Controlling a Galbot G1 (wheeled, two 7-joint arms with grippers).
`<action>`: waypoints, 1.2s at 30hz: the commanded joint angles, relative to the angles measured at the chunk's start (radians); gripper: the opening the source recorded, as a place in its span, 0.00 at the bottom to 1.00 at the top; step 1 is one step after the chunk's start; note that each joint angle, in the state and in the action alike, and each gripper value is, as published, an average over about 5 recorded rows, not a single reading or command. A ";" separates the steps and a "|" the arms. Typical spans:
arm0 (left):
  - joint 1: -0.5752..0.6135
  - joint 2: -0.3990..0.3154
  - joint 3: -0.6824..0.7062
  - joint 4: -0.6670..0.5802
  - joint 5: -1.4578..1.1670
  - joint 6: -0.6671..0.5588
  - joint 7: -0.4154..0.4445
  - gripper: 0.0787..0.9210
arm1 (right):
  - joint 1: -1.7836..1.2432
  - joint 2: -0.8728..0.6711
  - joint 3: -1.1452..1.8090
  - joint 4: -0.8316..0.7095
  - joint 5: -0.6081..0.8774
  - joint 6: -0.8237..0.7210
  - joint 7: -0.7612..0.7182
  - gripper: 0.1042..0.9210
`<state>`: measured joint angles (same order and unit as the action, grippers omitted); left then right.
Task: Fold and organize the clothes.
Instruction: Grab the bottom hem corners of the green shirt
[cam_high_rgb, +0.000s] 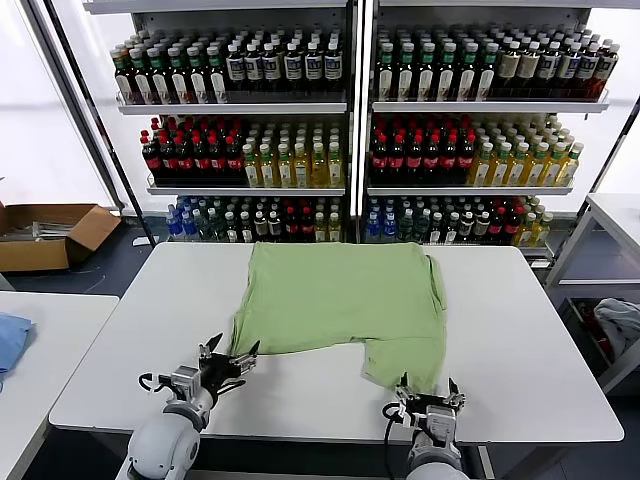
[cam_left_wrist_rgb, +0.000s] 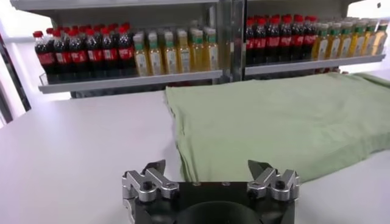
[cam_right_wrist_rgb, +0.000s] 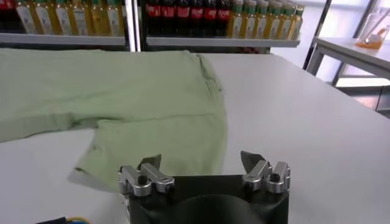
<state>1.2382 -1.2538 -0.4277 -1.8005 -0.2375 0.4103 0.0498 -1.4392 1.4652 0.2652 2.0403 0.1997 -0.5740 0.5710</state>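
The shirt (cam_high_rgb: 340, 295) lies limp and spread wide, so the shirt's near part (cam_high_rgb: 406, 362) should fold over when the robot moves it outward by its near edge, and the shirt's far edge will stay where it is.
The light green polo shirt (cam_high_rgb: 340, 300) lies partly folded on the white table (cam_high_rgb: 520, 340), plain side up; its collar and print are hidden. One part hangs toward the front edge at the right (cam_high_rgb: 405, 360). My left gripper (cam_high_rgb: 228, 358) is open and empty, low at the shirt's near left corner. My right gripper (cam_high_rgb: 428, 392) is open and empty, just in front of the shirt's near right end. In the left wrist view the shirt (cam_left_wrist_rgb: 286, 122) lies just beyond the gripper (cam_left_wrist_rgb: 207, 171). In the right wrist view the shirt (cam_right_wrist_rgb: 152, 109) lies just past the gripper (cam_right_wrist_rgb: 201, 163).
Shelves of bottles (cam_high_rgb: 350, 130) stand behind the table. A second white table (cam_high_rgb: 40, 340) at the left carries a blue cloth (cam_high_rgb: 10, 340). A cardboard box (cam_high_rgb: 50, 235) sits on the floor at the left. Another white table (cam_high_rgb: 610, 225) stands at the right.
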 joint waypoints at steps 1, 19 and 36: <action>-0.003 -0.003 0.005 0.018 0.007 0.006 0.004 0.88 | 0.003 0.008 -0.002 -0.026 0.017 -0.004 0.000 0.88; 0.024 -0.011 0.015 0.005 0.009 0.021 0.018 0.53 | -0.030 0.002 -0.012 0.018 0.023 -0.002 -0.005 0.36; 0.062 -0.037 -0.010 -0.071 0.000 -0.064 0.011 0.01 | -0.091 -0.049 0.006 0.096 0.021 0.049 -0.085 0.00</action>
<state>1.2768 -1.2807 -0.4289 -1.8110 -0.2366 0.4081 0.0621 -1.5124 1.4298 0.2703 2.0925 0.2219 -0.5407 0.5129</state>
